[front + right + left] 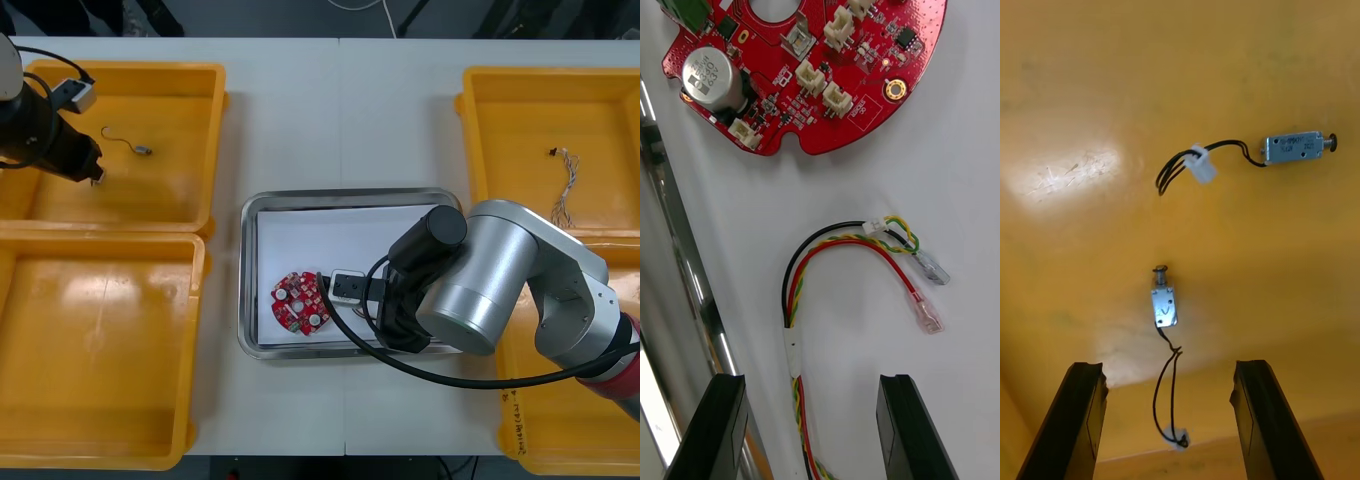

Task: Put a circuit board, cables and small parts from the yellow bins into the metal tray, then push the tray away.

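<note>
The small metal part [1164,304] should bring its black lead along when I lift it, and the second part should stay behind, because a gap [1170,230] keeps the leads apart.
My right gripper [811,431] hangs open low over the white inside of the metal tray [345,197]. A red and yellow cable [836,251] lies loose on the tray floor, its tail running back between the fingers. Just beyond it lies the round red circuit board [805,67] [300,302]. My left gripper [1171,420] [95,172] is open inside the far left yellow bin [190,75]. A small metal part [1164,306] with a thin black lead lies just ahead of its fingertips. A second small metal part [1294,147] [141,150] lies farther off.
The near left yellow bin [100,350] holds nothing I can see. The far right yellow bin [540,80] holds a thin cable [566,185]. My right arm covers the tray's right half and part of the near right bin [520,440]. The tray's shiny rim [670,247] runs beside one right finger.
</note>
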Robot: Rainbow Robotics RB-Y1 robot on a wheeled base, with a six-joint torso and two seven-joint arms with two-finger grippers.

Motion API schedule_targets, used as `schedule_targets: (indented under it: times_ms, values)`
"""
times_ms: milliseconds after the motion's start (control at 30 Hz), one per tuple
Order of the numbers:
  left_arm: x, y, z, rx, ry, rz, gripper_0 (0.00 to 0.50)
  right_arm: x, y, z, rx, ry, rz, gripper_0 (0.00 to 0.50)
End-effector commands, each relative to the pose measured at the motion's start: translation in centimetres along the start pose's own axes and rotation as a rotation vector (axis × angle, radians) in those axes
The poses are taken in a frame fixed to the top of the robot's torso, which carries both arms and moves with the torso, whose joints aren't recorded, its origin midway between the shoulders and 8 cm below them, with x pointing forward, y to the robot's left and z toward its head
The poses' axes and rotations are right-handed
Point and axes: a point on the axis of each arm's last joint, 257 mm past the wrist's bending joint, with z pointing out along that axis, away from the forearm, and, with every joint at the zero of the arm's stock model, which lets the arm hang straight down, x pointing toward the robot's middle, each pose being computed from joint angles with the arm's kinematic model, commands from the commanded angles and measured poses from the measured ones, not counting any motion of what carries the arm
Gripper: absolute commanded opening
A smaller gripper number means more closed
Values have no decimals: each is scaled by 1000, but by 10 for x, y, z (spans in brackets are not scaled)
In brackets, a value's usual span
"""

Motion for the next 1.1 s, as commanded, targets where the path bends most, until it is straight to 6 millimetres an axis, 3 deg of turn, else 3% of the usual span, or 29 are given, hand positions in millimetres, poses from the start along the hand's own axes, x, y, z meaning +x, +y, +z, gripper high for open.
schedule_targets:
  times_ms: [33,433,733,967,1100]
  values:
    - [-34,-8,-8,-13,-63,63,500,-5,-18,-15,17,-31,25,500]
    - [-35,-18,12,-14,-71,82,500,-10,-51,-64,-36,-68,123,500]
    - [-31,-21,22,-28,-63,102,500,10,-77,-116,-78,-63,253,500]
    - [-28,-19,30,-31,-64,102,500,18,-111,-142,-10,-121,383,500]
    - [-25,-17,32,-27,-63,94,500,33,-132,-153,39,-126,514,500]
